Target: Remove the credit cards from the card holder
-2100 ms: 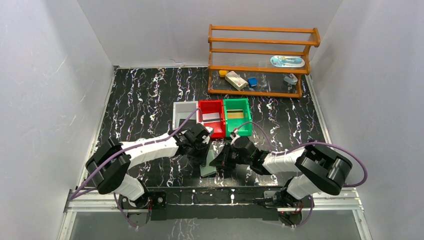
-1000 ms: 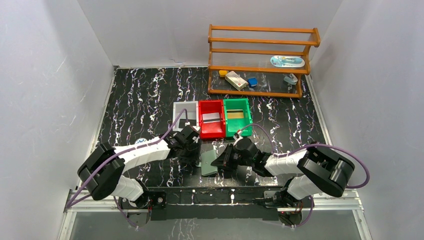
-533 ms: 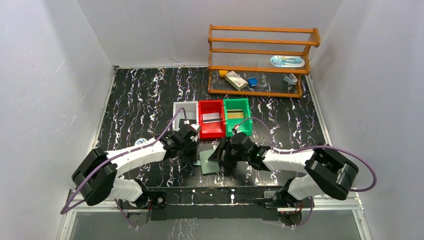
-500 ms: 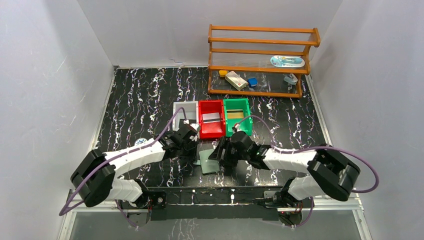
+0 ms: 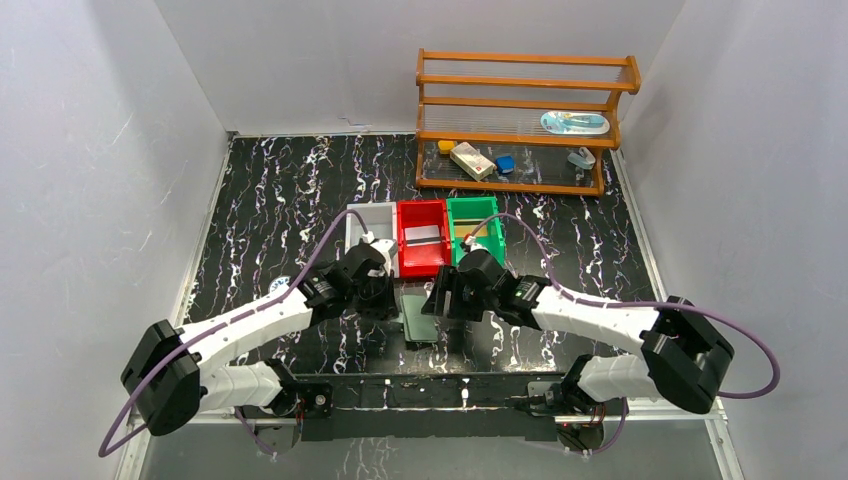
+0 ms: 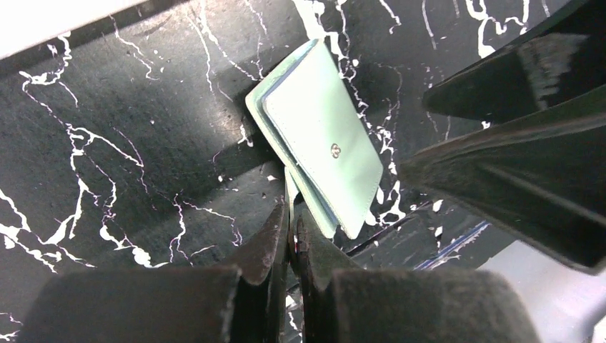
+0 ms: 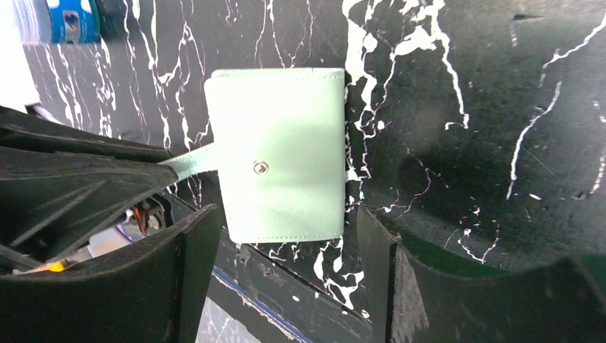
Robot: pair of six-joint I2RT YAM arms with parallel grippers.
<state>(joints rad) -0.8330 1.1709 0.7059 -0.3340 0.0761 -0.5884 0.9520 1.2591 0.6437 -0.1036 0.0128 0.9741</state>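
The robot's right gripper should first open the card holder's cover [image 7: 282, 143] flat while the left gripper keeps hold of the tab [image 7: 196, 160], because the cover lies folded over the cards.
The card holder [image 5: 420, 318], a pale green wallet, is held folded just above the black marbled table with a snap stud on top [image 7: 279, 153] [image 6: 321, 143]. My left gripper [image 6: 292, 218] [image 5: 385, 300] is shut on its thin tab [image 7: 189, 163] at the holder's left edge. Just right of it, my right gripper [image 7: 286, 236] [image 5: 437, 300] is open over the holder's near end, with nothing between the fingers [image 7: 193, 271]. A silver-grey credit card [image 5: 423, 235] lies in the red bin and a gold one [image 5: 474, 229] in the green bin. Any cards inside the holder are hidden.
A white bin [image 5: 365, 222], red bin [image 5: 405, 250] and green bin [image 5: 497, 240] stand in a row just behind the grippers. A wooden rack [image 5: 520, 120] with small items fills the back right. A round blue-and-white tin [image 5: 283, 283] sits beside the left arm.
The left gripper has closed on the holder's tab and the right gripper has opened wide. Both arms have risen a little.
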